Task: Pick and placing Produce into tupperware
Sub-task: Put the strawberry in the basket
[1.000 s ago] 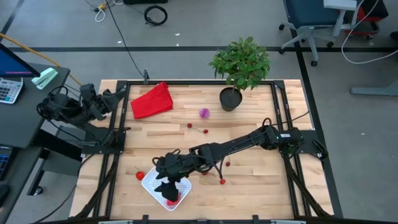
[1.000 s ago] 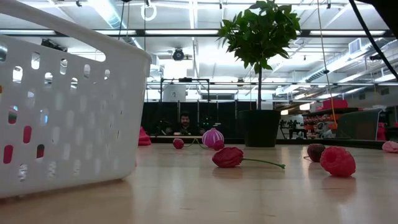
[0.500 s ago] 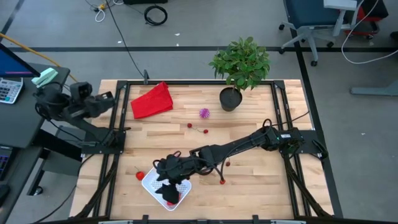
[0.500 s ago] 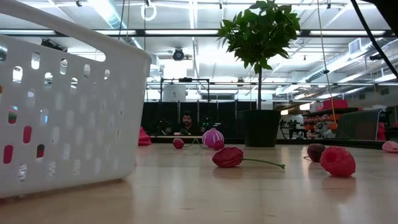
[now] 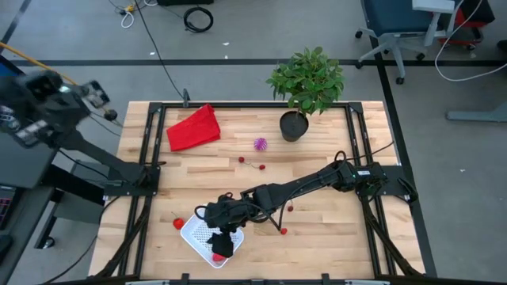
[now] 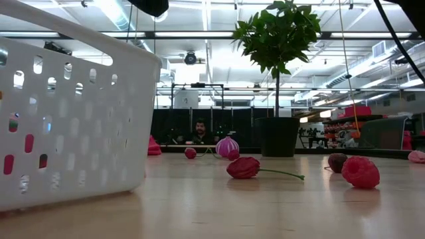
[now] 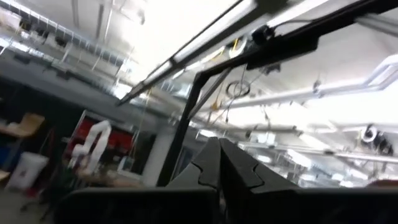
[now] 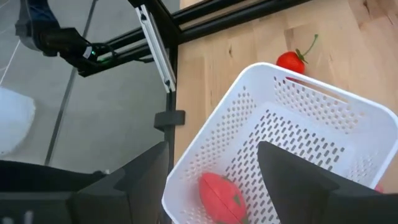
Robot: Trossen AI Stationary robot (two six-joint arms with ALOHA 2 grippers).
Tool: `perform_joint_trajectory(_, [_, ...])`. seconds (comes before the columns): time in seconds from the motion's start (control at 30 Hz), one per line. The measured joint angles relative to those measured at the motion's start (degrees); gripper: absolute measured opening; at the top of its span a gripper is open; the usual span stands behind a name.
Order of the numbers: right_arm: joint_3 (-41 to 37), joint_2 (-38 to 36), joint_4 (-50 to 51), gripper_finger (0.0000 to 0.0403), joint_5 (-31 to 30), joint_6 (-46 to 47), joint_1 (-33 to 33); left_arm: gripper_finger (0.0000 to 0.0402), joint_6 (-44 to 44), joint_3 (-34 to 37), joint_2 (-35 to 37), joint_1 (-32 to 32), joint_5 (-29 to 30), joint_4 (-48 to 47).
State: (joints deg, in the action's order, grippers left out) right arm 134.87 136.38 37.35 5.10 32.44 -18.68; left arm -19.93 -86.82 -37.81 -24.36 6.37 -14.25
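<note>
The red fruit with a stem is on my left gripper's side, outside the tupperware's side, so my left gripper should swing down and reach for the fruit's stem.
The white mesh tupperware stands near the table's front left, with a red fruit piece lying on its bottom. My right gripper is open just above it, its fingers spread over the inside. A red fruit with a stem lies outside the tupperware's wall. The purple-and-white striped onion and several small red fruits lie on the wood. My left gripper is shut and empty, raised off the table's far left and pointing up at the ceiling.
A red cloth lies at the far left. A potted plant stands at the far middle. In the low view the tupperware's wall fills the left, with fruits on the table beyond.
My left arm has swung up and away from the table's left edge, and its gripper has tipped upward. My right gripper has shifted a little toward the table's right edge over the tupperware.
</note>
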Motion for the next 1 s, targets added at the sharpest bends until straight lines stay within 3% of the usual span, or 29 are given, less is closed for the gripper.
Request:
perform_joint_trajectory(0.3, [0.0,0.0,-0.1,0.0254,0.1,-1.5,0.2,0.0021,6.0,-30.7,-16.1,0.0,1.8,-18.3])
perform_joint_trajectory(0.4, [0.0,0.0,-0.1,0.0254,-0.2,-1.5,0.5,0.0011,7.0,-37.6,-20.0,0.0,5.2,-26.5])
perform_joint_trajectory(0.5, [0.0,0.0,-0.1,0.0254,-0.3,-1.4,1.0,0.0006,1.4,-41.9,-22.8,0.0,9.0,-40.1])
perform_joint_trajectory(0.67, [0.0,0.0,-0.1,0.0254,-0.6,-1.2,1.7,0.0012,-12.7,-41.5,-24.9,0.0,9.2,-57.8])
perform_joint_trajectory(0.83, [0.0,0.0,-0.1,0.0254,-0.6,-2.3,1.8,0.0014,-20.9,-37.0,-25.6,0.0,7.7,-75.3])
perform_joint_trajectory(1.0, [0.0,0.0,-0.1,0.0254,-0.6,-2.5,1.8,0.0006,-21.7,-25.8,-23.9,0.0,-2.3,-69.7])
